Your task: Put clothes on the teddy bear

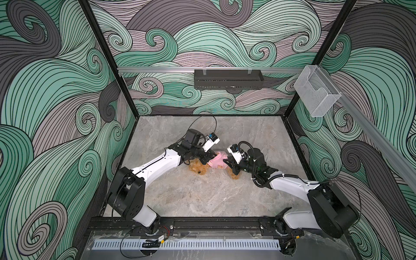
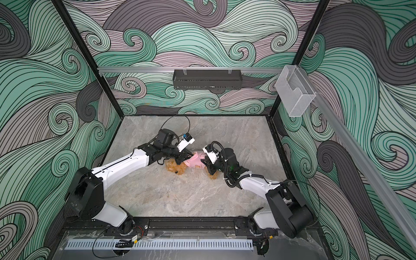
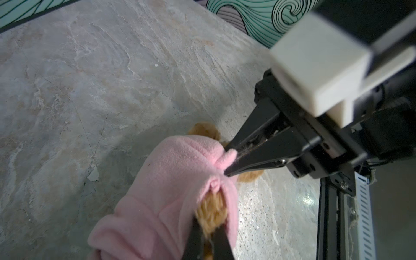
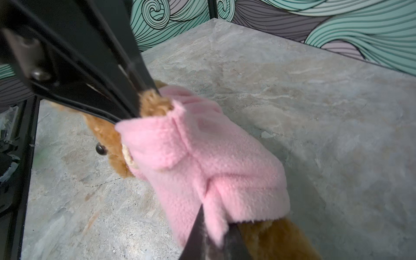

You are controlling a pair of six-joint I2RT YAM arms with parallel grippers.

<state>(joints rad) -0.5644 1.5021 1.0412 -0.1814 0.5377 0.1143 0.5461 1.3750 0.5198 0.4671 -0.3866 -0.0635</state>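
Only the tip of the furry arm (image 4: 155,104) sticks out of the pink sleeve, so the robot's left gripper should pull it further through while the robot's right gripper holds the hem (image 4: 215,213).
The teddy bear (image 1: 198,169) (image 2: 176,168) lies on its side mid-table in both top views, head toward the left arm. A pink fleece garment (image 1: 217,163) (image 2: 195,163) (image 4: 202,157) covers its torso. My left gripper (image 1: 212,155) (image 3: 209,225) is shut on the bear's furry arm (image 3: 212,209), which pokes out of a pink sleeve. My right gripper (image 1: 225,160) (image 4: 213,227) is shut on a fold of the garment's hem, at the bear's leg end. In the right wrist view the bear's face (image 4: 105,137) peeks from the collar.
The marble table (image 1: 202,198) is walled on three sides. A black tray (image 1: 228,82) hangs on the back rail and a white wire-mesh holder (image 1: 317,92) on the right rail. A black frame bar (image 1: 213,222) runs along the front edge.
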